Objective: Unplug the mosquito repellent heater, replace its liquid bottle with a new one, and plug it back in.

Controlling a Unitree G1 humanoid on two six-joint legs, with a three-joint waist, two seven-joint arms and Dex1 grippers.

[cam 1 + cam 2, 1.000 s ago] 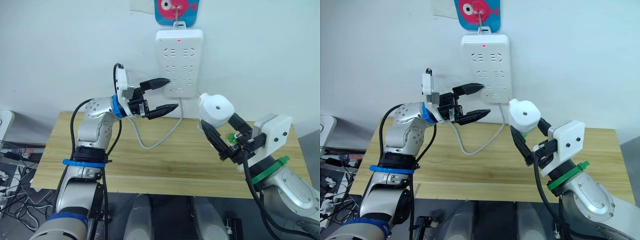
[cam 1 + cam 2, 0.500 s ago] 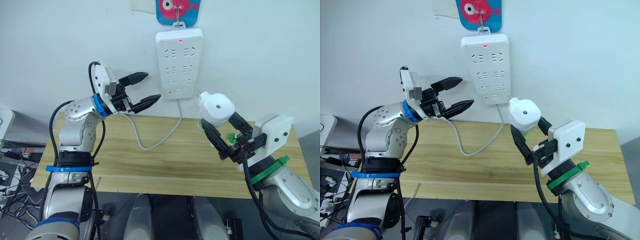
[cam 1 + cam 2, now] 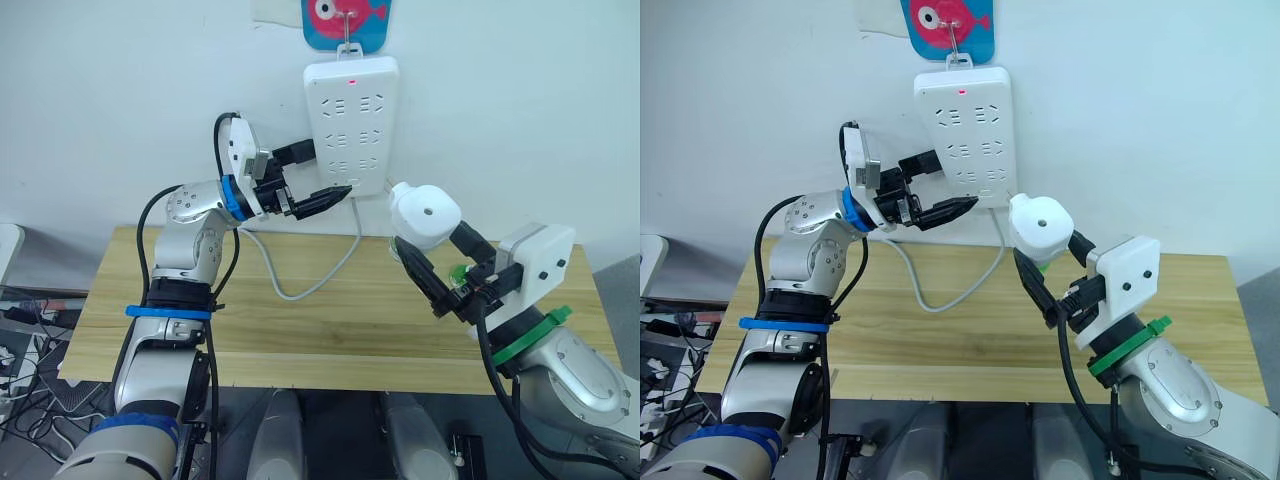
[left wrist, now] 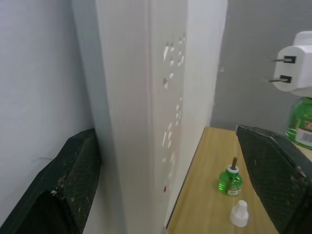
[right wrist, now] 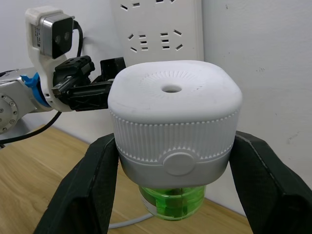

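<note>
My left gripper will make the power strip (image 3: 352, 125) swing crooked when it holds the power strip's lower edge, because the power strip hangs by its top loop (image 3: 349, 51).
My right gripper (image 3: 432, 242) is shut on the mosquito repellent heater (image 3: 425, 213), a white rounded cube held above the table's right half. A green liquid bottle (image 5: 170, 202) hangs under it, and its two plug prongs (image 4: 278, 69) point toward the wall. A white power strip (image 3: 350, 125) hangs on the wall with a red light on. My left gripper (image 3: 327, 175) is open, and its fingers straddle the strip's lower left edge. A second small green bottle (image 4: 230, 179) with a bare wick stands on the table, with a white cap (image 4: 239, 214) beside it.
The strip's grey cable (image 3: 300, 285) loops down onto the wooden table (image 3: 330, 335). A blue fish hook (image 3: 345, 15) holds the strip on the white wall.
My left gripper drew back to the left half a second ago and has now returned to the strip's lower left edge. The right gripper holds the heater still.
</note>
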